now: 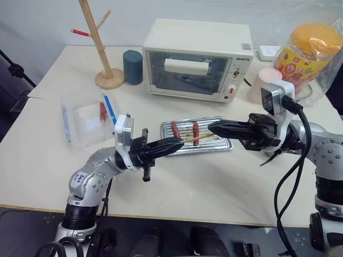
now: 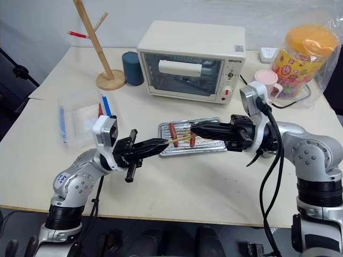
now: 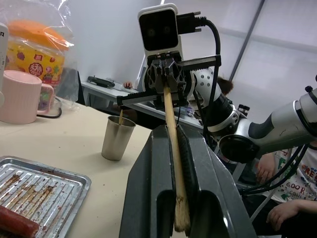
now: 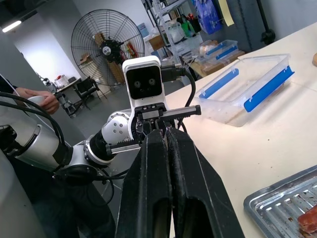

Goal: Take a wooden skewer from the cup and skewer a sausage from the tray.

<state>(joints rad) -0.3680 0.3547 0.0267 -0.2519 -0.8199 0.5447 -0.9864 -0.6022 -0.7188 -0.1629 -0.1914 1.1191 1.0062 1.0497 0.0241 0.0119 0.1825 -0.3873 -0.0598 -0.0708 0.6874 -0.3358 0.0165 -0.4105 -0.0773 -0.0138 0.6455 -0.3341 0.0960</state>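
My two grippers are holding the skewer over the tray (image 1: 206, 136), so my left gripper should pull the skewer out of the way and my right gripper should grab the nearer sausage (image 1: 195, 129).
The thin wooden skewer (image 1: 195, 137) hangs level just above the tray (image 1: 225, 145), spanning the gap between my two grippers. My left gripper (image 1: 179, 143) is shut on one end; in the left wrist view the stick (image 3: 169, 111) lies clamped between its fingers. My right gripper (image 1: 212, 128) points at it from the other side and is shut on the far end. Two reddish-brown sausages (image 1: 174, 129) (image 1: 196, 133) lie on the ridged silver tray beneath. The grey cup (image 3: 118, 138) stands on the table beyond the tray, with a stick in it.
A white toaster oven (image 1: 198, 59) stands behind the tray, with a teal cylinder (image 1: 133, 67) and a wooden rack (image 1: 99, 45) to its left. A clear plastic container (image 1: 88, 119) lies at the left. A pink mug (image 1: 261, 85) and a bagged jar (image 1: 312, 51) stand at the right.
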